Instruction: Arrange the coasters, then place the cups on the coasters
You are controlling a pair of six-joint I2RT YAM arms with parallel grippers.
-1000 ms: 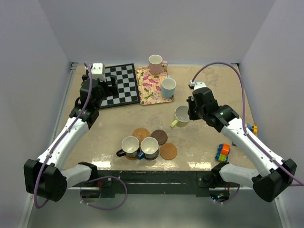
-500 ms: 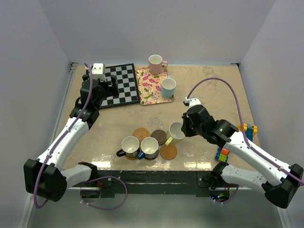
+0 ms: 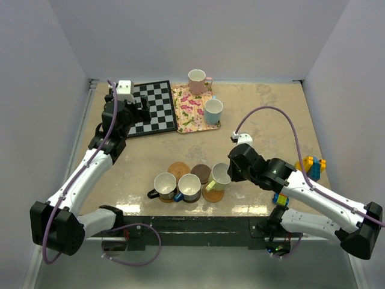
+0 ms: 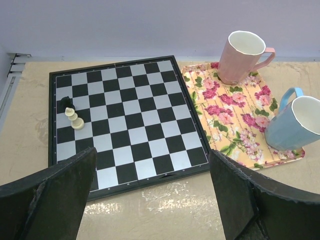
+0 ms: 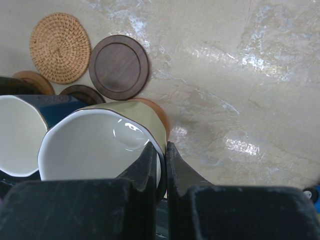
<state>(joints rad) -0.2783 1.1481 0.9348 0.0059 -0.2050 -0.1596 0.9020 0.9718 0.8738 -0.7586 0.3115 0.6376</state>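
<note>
I should keep lowering my right gripper until the yellow-green cup's base [image 3: 218, 184], now hanging over the free orange-brown coaster [image 3: 213, 195], sits flat there, and then let go.
My right gripper [image 5: 165, 150] is shut on the rim of the yellow-green cup [image 5: 100, 145], which hangs tilted over an orange-brown coaster [image 5: 159, 112]; whether they touch I cannot tell. From above, this cup [image 3: 218, 176] is right of the dark blue cup [image 3: 189, 186] and the black cup [image 3: 163, 185], each on a coaster. A woven orange coaster [image 3: 178, 170] and a dark brown coaster [image 3: 201, 173] lie bare behind them. The pink cup [image 4: 240, 57] and light blue cup [image 4: 295, 125] stand on the floral tray [image 4: 225, 115]. My left gripper [image 4: 152, 200] hovers open by the chessboard.
A chessboard [image 3: 151, 107] with two small pieces [image 4: 75, 120] lies at the back left beside the tray. A multicoloured toy vehicle [image 3: 280, 197] and toy bricks [image 3: 310, 164] sit to the right, close to my right arm.
My right arm carried the yellow-green cup from mid-table toward the near edge, over the rightmost coaster. The left arm stayed still.
</note>
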